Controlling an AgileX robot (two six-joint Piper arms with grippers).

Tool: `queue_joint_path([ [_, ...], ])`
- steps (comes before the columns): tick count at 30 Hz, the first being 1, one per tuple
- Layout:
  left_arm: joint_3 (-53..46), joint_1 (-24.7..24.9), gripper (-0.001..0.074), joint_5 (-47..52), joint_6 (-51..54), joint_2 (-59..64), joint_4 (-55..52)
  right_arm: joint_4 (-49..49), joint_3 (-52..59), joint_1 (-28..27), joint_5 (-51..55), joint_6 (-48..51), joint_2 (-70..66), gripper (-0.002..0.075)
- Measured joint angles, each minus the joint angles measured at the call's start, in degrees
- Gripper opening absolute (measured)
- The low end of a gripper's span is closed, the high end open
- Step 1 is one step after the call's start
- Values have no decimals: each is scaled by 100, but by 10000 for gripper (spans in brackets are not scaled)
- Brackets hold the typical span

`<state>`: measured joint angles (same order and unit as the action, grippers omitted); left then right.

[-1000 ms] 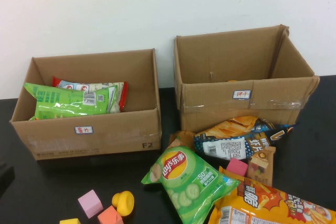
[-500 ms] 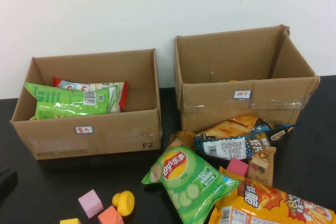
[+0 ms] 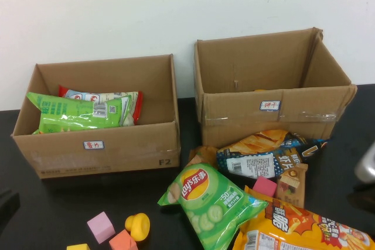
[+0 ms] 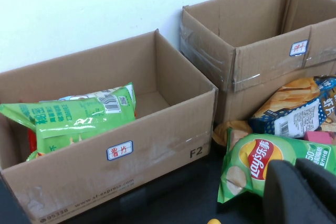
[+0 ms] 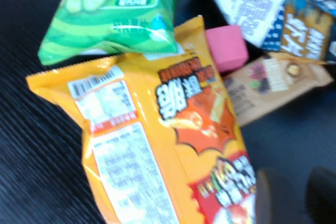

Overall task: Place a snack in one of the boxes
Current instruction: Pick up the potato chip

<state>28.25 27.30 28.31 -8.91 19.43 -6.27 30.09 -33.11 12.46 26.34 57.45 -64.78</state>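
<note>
The Lay's bag (image 3: pixel 210 204) has its corner over the orange bag's edge (image 3: pixel 255 204), so I expect it to come free and leave the orange bag behind when I lift it.
Two open cardboard boxes stand at the back: the left box (image 3: pixel 117 147) holds a green bag (image 3: pixel 76 114) and a red-and-white bag (image 3: pixel 108 96); the right box (image 3: pixel 234 109) shows just a sliver of something yellow-orange inside. Loose snacks lie in front of the right box: a green Lay's bag (image 3: pixel 208 203), a big orange bag (image 3: pixel 304 229), a blue-black packet (image 3: pixel 258 163) and a brown packet (image 3: pixel 291 184). My right gripper (image 5: pixel 296 198) is open, empty, well above the orange bag (image 5: pixel 157 145). My left gripper (image 4: pixel 299 192) is shut and empty, far from the Lay's bag (image 4: pixel 257 158).
Toy blocks lie at the front left: a pink cube (image 3: pixel 100 226), a yellow knob (image 3: pixel 137 225) and an orange block (image 3: pixel 122 241). Another pink cube (image 3: pixel 265 186) sits among the snacks. The right arm (image 3: pixel 368 165) shows at the right edge, the left arm (image 3: pixel 7 203) at the left edge.
The right arm has come into the high view at the right edge. The snacks and boxes have not moved. The left arm has barely shifted.
</note>
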Motion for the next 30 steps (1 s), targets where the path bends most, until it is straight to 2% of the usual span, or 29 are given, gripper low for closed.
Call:
queue_joint_path([
  [5, 0, 0, -1, 19, 0, 0, 0, 554, -767, 0, 526, 141, -1099, 342],
  [8, 0, 0, -1, 32, 0, 0, 0, 1098, -1132, 0, 735, 430, -1709, 400],
  [13, 0, 0, -1, 42, 0, 0, -34, 2175, -1678, 52, 901, 1215, -2642, 421],
  [17, -5, 0, -1, 42, 0, 0, -149, 2741, -2105, 348, 873, 1794, -3344, 424],
  [26, -5, 0, -1, 45, 186, 0, -518, 3012, -3421, 1054, 703, 2311, -4957, 427],
  [30, -5, 0, -1, 54, 186, 0, -518, 3021, -3741, 1073, 703, 2289, -5398, 427],
])
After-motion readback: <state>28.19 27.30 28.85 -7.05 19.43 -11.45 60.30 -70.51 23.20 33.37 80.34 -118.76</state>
